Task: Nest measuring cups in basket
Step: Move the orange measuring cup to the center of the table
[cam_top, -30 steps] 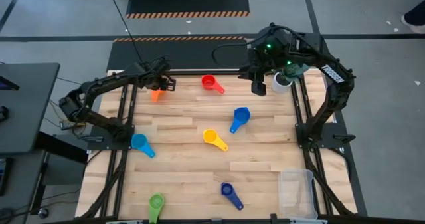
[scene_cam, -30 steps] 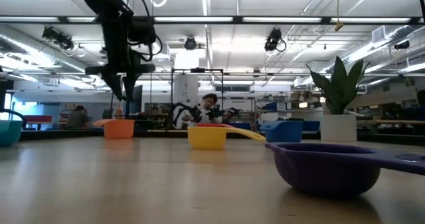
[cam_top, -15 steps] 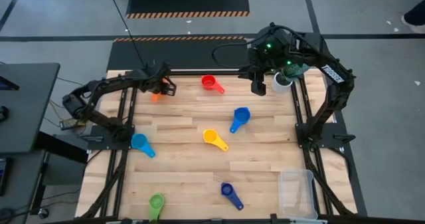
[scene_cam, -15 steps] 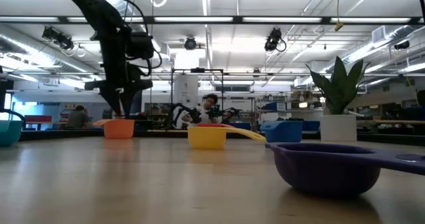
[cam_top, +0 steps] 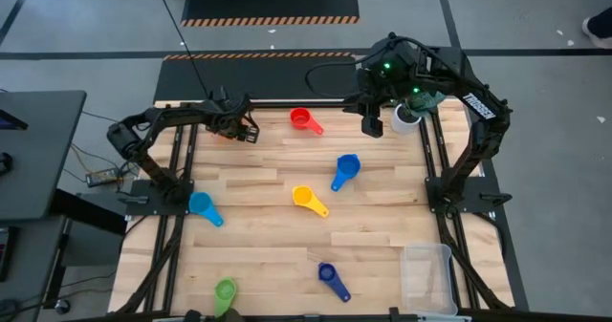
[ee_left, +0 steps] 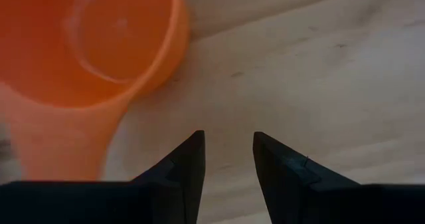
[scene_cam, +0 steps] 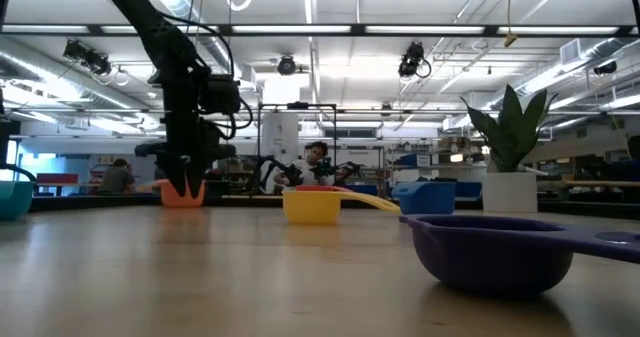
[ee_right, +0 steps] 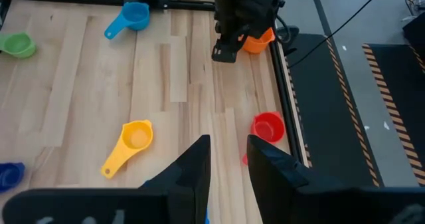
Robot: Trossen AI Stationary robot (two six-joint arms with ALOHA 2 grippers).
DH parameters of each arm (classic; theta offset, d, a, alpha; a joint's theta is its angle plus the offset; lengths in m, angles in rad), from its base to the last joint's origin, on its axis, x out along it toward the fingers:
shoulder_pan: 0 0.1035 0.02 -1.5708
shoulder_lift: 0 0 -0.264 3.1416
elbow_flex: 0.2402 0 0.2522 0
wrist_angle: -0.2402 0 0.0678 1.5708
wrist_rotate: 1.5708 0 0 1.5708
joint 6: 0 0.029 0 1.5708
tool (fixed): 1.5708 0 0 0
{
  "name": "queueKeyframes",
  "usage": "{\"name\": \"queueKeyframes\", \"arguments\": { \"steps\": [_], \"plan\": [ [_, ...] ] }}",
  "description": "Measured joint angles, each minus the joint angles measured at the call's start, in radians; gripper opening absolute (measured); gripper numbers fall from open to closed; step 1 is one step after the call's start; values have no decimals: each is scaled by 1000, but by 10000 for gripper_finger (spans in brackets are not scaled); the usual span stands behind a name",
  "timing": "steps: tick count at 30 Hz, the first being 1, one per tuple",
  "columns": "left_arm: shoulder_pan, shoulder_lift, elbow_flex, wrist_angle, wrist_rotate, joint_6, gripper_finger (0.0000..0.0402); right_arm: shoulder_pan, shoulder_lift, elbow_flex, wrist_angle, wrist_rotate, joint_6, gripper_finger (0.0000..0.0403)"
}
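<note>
My left gripper needs to go back toward the orange measuring cup and pinch its rim before lifting, because the gripper's open fingers straddle wood beside the cup.
The orange measuring cup rests bottom-down at the table's far left, its handle pointing back toward my left gripper. My left gripper is open and low over bare wood just beside that handle; it points steeply down and nothing is between its fingers. In the high view this gripper hides the orange cup. My right gripper hangs open and high over the far right. The red, blue, yellow, light blue, dark blue and green cups lie scattered. The clear basket stands near right.
A white plant pot with a green plant stands at the far right corner, under my right arm. Black frame rails run along both side edges. Bare wood lies between the scattered cups in the middle of the table.
My left gripper has come down from above the orange cup to table height right beside it, rolling a little and drifting slightly toward the table's right. The orange cup has stayed where it was. My right arm has kept still.
</note>
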Motion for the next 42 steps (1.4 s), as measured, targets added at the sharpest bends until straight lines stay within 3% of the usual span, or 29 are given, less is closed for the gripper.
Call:
{"name": "queueKeyframes", "arguments": {
  "steps": [6, 13, 25, 35, 42],
  "plan": [
    [0, -9, 106, -28, 30, 46, 135, 0, 0, 0, 1, 0, 0, 104],
    [0, -9, 223, -127, -120, 93, 135, 0, 0, 0, 1, 0, 3, 104],
    [17, -1, 165, -158, -135, 100, 135, 0, 0, 0, 0, 0, 3, 104],
    [41, -1, 160, -170, -143, 270, 135, 0, 0, 0, 0, 0, 3, 104],
    [41, -1, 159, -172, -142, 310, 135, 0, 0, 0, 0, 0, 3, 104]
  ]
}}
